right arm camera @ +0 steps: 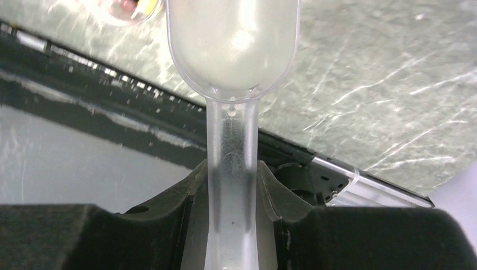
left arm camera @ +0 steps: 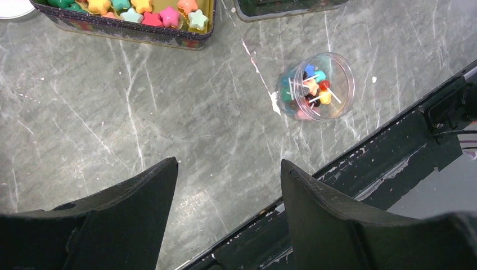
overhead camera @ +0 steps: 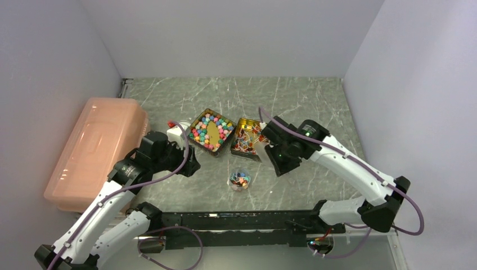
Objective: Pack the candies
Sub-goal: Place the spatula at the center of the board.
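The scoop's bowl is empty, and the table beside the lollipops' tin is free. My right gripper should keep lowering the scoop there and let go of it flat.
Multicoloured star-shaped candies fill the left gold tin; its near edge shows in the left wrist view, candies. Lollipops on white sticks lie in the right gold tin. A small clear jar stands lidless on the table with a few candies inside. My left gripper is open and empty, well above bare table left of the jar. My right gripper is shut on the handle of a clear plastic scoop, whose bowl is empty, by the right tin.
A large translucent orange lidded box sits at the left. A white lid lies left of the star-candy tin. A black rail runs along the table's near edge. Grey walls close in three sides.
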`<action>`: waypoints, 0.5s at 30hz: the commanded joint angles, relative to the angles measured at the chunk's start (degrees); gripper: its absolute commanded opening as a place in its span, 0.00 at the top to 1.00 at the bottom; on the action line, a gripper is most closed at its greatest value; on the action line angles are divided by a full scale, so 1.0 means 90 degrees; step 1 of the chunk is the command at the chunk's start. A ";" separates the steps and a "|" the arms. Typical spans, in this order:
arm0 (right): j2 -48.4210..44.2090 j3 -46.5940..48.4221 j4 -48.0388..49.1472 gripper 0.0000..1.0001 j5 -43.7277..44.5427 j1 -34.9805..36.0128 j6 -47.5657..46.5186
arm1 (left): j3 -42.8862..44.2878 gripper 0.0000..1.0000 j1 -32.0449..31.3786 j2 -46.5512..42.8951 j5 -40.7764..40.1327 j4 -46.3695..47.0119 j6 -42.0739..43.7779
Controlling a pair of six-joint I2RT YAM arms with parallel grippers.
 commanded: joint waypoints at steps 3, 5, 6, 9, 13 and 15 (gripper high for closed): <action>-0.0580 -0.0380 0.0890 1.00 0.1264 -0.0525 0.0329 | 0.0036 0.27 -0.0009 0.0056 -0.0076 0.0113 -0.0037; -0.0681 -0.0545 0.1200 1.00 0.1373 -0.0772 0.0300 | 0.0035 0.27 -0.0004 0.0062 -0.0086 0.0115 -0.0037; -0.0728 -0.0640 0.1377 1.00 0.1407 -0.0869 0.0287 | 0.0036 0.27 -0.0004 0.0074 -0.0098 0.0107 -0.0034; -0.0827 -0.0960 0.1911 1.00 0.1522 -0.1175 0.0234 | 0.0045 0.28 -0.0004 0.0074 -0.0145 0.0096 -0.0023; -0.0922 -0.1386 0.2629 1.00 0.1735 -0.1630 0.0187 | 0.0045 0.28 0.0006 0.0073 -0.0152 0.0104 -0.0025; -0.0949 -0.1704 0.3089 1.00 0.1648 -0.1853 0.0163 | 0.0045 0.28 0.0006 0.0104 -0.0159 0.0106 -0.0023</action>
